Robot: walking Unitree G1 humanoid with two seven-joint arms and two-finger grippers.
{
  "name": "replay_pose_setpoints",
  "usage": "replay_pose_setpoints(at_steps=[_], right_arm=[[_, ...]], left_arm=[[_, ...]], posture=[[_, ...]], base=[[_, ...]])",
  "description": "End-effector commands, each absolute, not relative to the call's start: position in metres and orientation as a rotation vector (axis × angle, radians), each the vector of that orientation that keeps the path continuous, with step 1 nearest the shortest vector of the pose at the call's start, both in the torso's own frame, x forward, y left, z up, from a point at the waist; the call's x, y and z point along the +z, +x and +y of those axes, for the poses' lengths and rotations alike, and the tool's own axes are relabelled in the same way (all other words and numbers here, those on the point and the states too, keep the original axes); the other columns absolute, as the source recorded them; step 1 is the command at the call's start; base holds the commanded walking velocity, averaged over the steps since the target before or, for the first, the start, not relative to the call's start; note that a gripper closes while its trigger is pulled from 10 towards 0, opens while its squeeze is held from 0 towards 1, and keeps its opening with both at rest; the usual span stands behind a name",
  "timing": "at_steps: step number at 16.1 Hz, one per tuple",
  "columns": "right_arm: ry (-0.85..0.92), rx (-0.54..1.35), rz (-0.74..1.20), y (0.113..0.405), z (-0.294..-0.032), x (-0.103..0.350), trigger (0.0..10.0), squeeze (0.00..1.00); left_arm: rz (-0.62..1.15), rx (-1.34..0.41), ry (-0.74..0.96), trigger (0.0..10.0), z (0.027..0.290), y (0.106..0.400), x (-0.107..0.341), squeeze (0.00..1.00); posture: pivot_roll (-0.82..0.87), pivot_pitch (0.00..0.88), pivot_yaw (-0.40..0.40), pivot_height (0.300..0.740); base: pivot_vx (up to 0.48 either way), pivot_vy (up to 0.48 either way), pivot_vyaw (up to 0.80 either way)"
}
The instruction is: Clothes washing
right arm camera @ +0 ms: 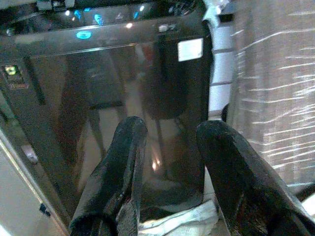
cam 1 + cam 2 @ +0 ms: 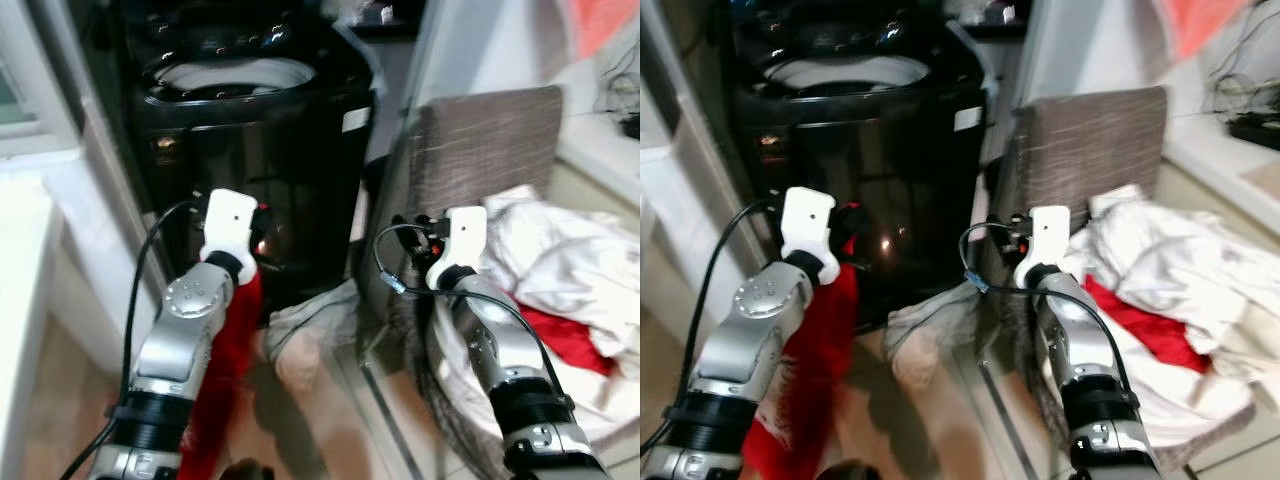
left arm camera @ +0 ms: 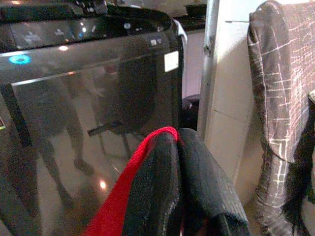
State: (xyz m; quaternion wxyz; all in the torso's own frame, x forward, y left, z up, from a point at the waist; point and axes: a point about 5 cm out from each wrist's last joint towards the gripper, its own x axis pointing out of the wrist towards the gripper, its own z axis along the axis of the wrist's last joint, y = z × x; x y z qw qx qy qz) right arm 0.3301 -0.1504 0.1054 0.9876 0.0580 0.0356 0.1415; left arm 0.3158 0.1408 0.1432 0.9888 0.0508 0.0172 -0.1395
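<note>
The red garment (image 2: 234, 338) hangs long and limp (image 2: 211, 415). Some of it will therefore still lie over the front edge of the washing machine when I lift it up.
A black top-loading washing machine (image 2: 260, 130) stands straight ahead with its lid up and the drum rim showing. My left gripper (image 3: 177, 138) is shut on a red garment (image 2: 225, 370), which hangs from the fingers down toward the floor in front of the machine. My right gripper (image 1: 170, 130) is open with nothing between its fingers, held at about the same height near the machine's right front corner. On the right, a grey woven chair (image 2: 490, 150) carries a pile of white laundry (image 2: 570, 260) with a red piece (image 2: 565, 335) in it.
A pale cloth (image 2: 310, 325) lies crumpled on the floor between the machine and the chair. A white counter (image 2: 20, 260) runs along the left. A white door frame (image 3: 211, 73) stands between machine and chair. A desk edge with cables (image 2: 610, 130) is at the far right.
</note>
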Motion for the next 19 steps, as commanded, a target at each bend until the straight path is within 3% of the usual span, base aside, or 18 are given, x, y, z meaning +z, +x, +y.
replay_pose_setpoints(at_steps=[1,3,8,11,17,19], right_arm=[[0.101,0.271,0.064,0.331,-0.154,0.106,10.0,0.0],[0.097,0.281,0.066,0.331,-0.153,0.106,10.0,0.0],[0.079,0.355,0.054,0.333,-0.139,0.109,10.0,0.0],[0.078,0.35,0.054,0.337,-0.137,0.109,10.0,0.0],[0.02,0.316,0.029,0.342,-0.138,0.111,10.0,0.0],[-0.023,0.245,-0.009,0.344,-0.146,0.116,10.0,0.0]], left_arm=[[-0.027,-0.271,0.115,10.0,0.138,0.321,0.154,0.0],[-0.044,-0.241,0.118,10.0,0.142,0.322,0.155,0.0],[0.026,-0.059,0.121,10.0,0.162,0.323,0.138,0.0],[0.025,-0.064,0.129,10.0,0.156,0.319,0.133,0.0],[-0.046,-0.145,0.132,10.0,0.141,0.32,0.142,0.0],[-0.092,-0.19,0.147,10.0,0.134,0.319,0.148,0.0]], posture=[[-0.06,0.0,-0.025,0.727],[-0.06,0.0,-0.027,0.727],[-0.04,0.0,-0.039,0.727],[-0.03,0.0,-0.047,0.727],[-0.03,0.0,-0.049,0.727],[-0.04,0.0,-0.041,0.727]], base=[[0.379,-0.289,0.0],[0.424,-0.141,0.0],[0.0,0.0,0.26],[0.0,0.0,0.59],[0.0,0.0,0.0],[0.448,0.0,0.0]])
